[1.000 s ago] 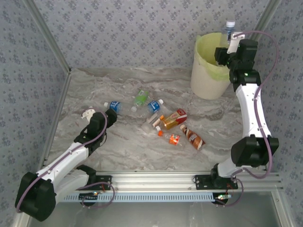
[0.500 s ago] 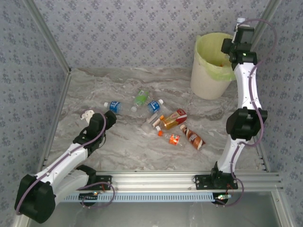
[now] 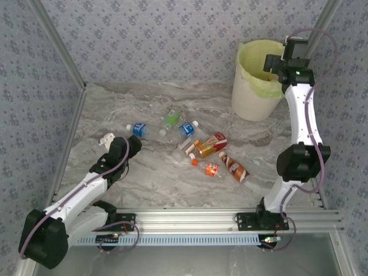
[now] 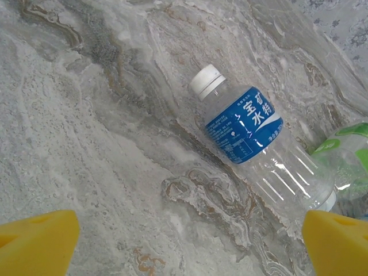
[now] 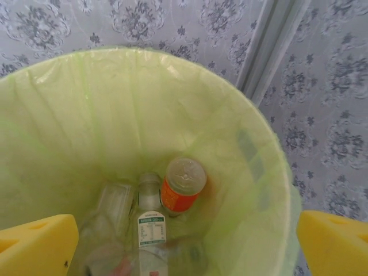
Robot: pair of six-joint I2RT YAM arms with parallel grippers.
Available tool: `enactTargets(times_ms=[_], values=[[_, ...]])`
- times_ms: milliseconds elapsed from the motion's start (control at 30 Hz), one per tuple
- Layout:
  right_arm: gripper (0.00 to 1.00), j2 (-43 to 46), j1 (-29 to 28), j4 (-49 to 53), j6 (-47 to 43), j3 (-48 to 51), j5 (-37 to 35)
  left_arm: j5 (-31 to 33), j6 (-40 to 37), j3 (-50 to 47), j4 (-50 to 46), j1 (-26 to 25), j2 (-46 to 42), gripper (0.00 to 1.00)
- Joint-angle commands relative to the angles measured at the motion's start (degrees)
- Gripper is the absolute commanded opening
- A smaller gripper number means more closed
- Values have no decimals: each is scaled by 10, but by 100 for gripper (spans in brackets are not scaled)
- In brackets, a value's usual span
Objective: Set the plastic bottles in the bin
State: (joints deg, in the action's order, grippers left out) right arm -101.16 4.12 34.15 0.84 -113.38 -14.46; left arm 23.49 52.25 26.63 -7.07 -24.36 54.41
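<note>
My right gripper is heading for the brown bottle [image 3: 230, 163], which lies at the right edge of the group of bottles, and should keep going and close around the brown bottle's middle [image 3: 235, 168].
Several plastic bottles lie mid-table: a blue-label one [image 3: 137, 129], a green one [image 3: 171, 119], another blue one [image 3: 187, 128], then red [image 3: 213, 141], orange [image 3: 208, 168] and brown [image 3: 234, 167]. My left gripper [image 3: 133, 140] hovers low beside the first blue bottle [image 4: 253, 144], open [image 4: 187, 244], with bare marble between its yellow fingertips [image 4: 34, 241]. The white bin [image 3: 253, 95] with its yellow-green liner stands at the far right. Over its mouth my right gripper [image 3: 271, 63] hangs open [image 5: 187, 244] and empty. Inside lie an orange-label bottle [image 5: 183, 187] and a clear white-label one [image 5: 150, 221].
Patterned walls close the table at the back and both sides, with a metal corner post [image 5: 270, 46] just behind the bin. A green-label bottle [image 4: 348, 155] lies right beside the blue one near my left gripper. Bare marble stretches along the left and front of the table [image 3: 155, 190].
My right gripper opened over the bin and the white-capped bottle it held has left it. The right arm shifted slightly above the rim. The left arm stayed put.
</note>
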Motion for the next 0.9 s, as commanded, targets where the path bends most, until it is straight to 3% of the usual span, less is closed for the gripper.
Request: enactTargets(times_ms=[0, 133, 333, 600, 867], values=[[100, 52, -12, -3, 3, 23, -45, -5, 9, 22, -5, 5, 4, 100], [100, 119, -22, -15, 1, 89, -66, -6, 10, 22, -4, 5, 7, 99], [100, 229, -16, -38, 93, 212, -38, -9, 12, 23, 2, 6, 18, 99], [100, 317, -26, 0, 143, 334, 63, -19, 7, 40, 10, 6, 49, 99], [100, 323, -74, 100, 151, 403, 161, -17, 6, 45, 10, 7, 53, 99]])
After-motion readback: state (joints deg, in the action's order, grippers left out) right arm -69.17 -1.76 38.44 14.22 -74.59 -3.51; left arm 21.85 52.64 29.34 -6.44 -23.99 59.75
